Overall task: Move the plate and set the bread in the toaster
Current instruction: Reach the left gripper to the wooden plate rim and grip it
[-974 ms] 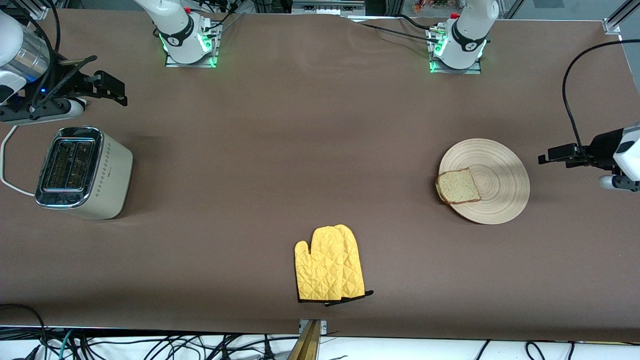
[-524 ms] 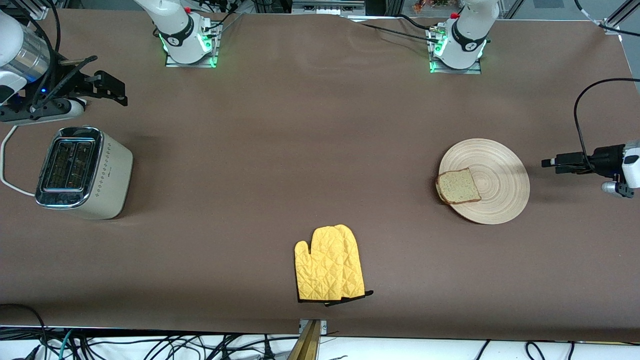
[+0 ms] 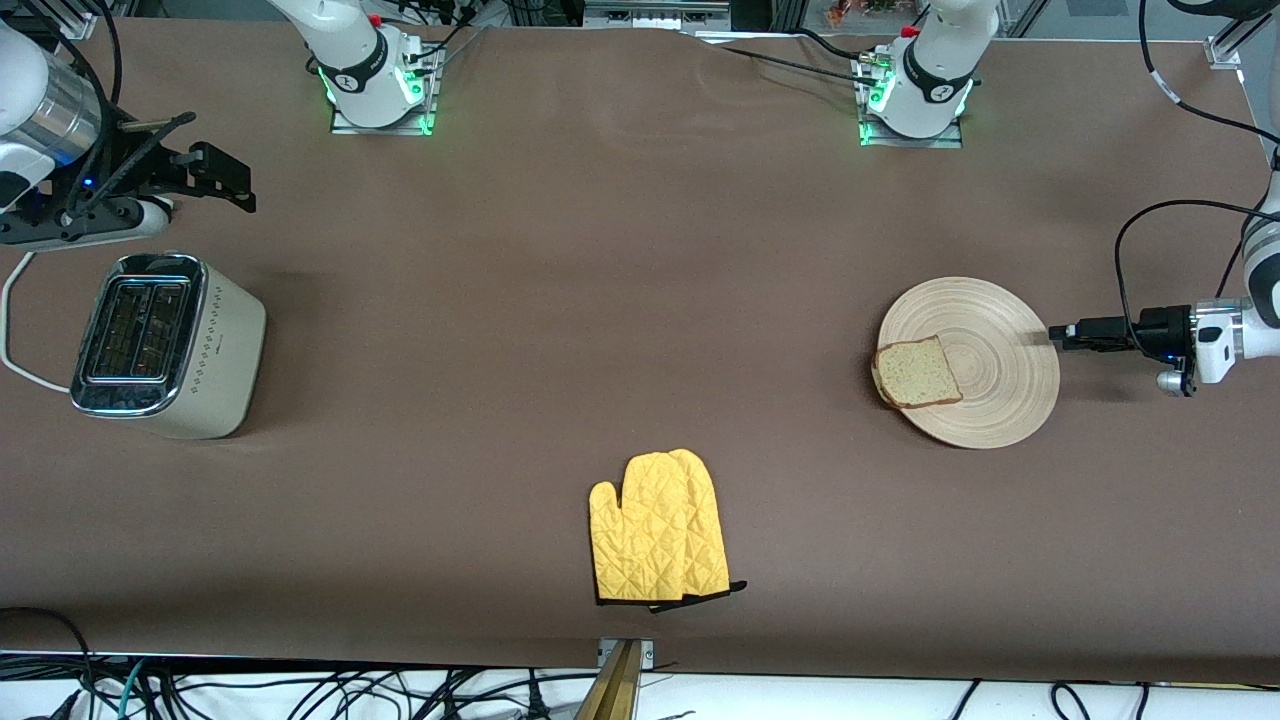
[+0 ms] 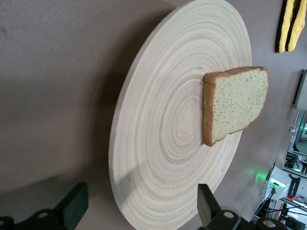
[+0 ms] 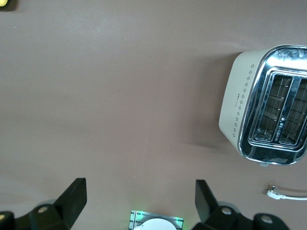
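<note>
The bread slice (image 3: 918,373) should stay in place and move along when I carry the plate by its rim, because the slice's broad side lies flat on the plate's wood (image 3: 950,371).
The pale wooden plate (image 3: 985,362) lies toward the left arm's end of the table, with the bread slice (image 3: 916,372) on the part of it toward the right arm's end. My left gripper (image 3: 1056,336) is open, low and level at the plate's rim. In the left wrist view its fingers (image 4: 73,205) stand either side of the plate's edge (image 4: 144,182), with the bread (image 4: 235,103) farther in. The cream toaster (image 3: 165,342) stands at the right arm's end. My right gripper (image 3: 235,185) is open, waiting in the air beside the toaster (image 5: 266,120).
A yellow oven mitt (image 3: 658,527) lies near the table's front edge at the middle. The toaster's white cord (image 3: 12,330) loops round on the table beside it. The arm bases (image 3: 375,75) stand along the edge farthest from the front camera.
My left gripper has come down from higher over the table to the plate's rim. The right arm, plate and bread have not moved.
</note>
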Controlling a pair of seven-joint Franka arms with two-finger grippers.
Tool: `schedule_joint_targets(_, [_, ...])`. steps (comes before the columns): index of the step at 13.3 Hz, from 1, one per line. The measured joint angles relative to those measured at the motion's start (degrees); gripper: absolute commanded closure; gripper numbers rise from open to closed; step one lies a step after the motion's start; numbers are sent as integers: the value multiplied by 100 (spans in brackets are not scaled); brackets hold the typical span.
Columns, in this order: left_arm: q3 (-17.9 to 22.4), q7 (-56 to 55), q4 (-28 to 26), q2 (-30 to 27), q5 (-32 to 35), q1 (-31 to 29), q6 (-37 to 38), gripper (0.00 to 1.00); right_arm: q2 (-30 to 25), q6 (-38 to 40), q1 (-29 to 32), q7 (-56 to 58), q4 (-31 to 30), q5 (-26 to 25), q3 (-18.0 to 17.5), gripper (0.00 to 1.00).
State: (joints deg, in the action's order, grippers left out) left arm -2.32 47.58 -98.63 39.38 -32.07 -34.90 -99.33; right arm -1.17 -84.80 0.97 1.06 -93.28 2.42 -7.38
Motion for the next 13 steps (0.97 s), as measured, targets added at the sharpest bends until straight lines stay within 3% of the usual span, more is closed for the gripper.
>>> schedule_joint_targets(2, [0, 169, 2, 108, -349, -26, -72, 0, 1, 0, 0, 0, -1, 0, 0, 0])
schedule_joint_targets(4, [-15, 246, 4, 201, -634, -25, -236, 10, 2, 0, 0, 0, -2, 0, 0, 0])
schedule_joint_targets(7, [-31, 312, 12, 299, -674, -25, -390, 38, 3, 0, 0, 0, -3, 0, 0, 0])
schedule_joint_targets(10, [-46, 341, 23, 456, -706, -26, -403, 80, 3, 0, 0, 0, -4, 0, 0, 0])
schedule_joint_targets(12, [-60, 352, 26, 482, -707, -25, -403, 97, 3, 0, 0, 0, -4, 0, 0, 0])
schedule_joint_targets(13, [-69, 355, 26, 494, -707, -23, -403, 100, 3, 0, 0, 0, -4, 0, 0, 0])
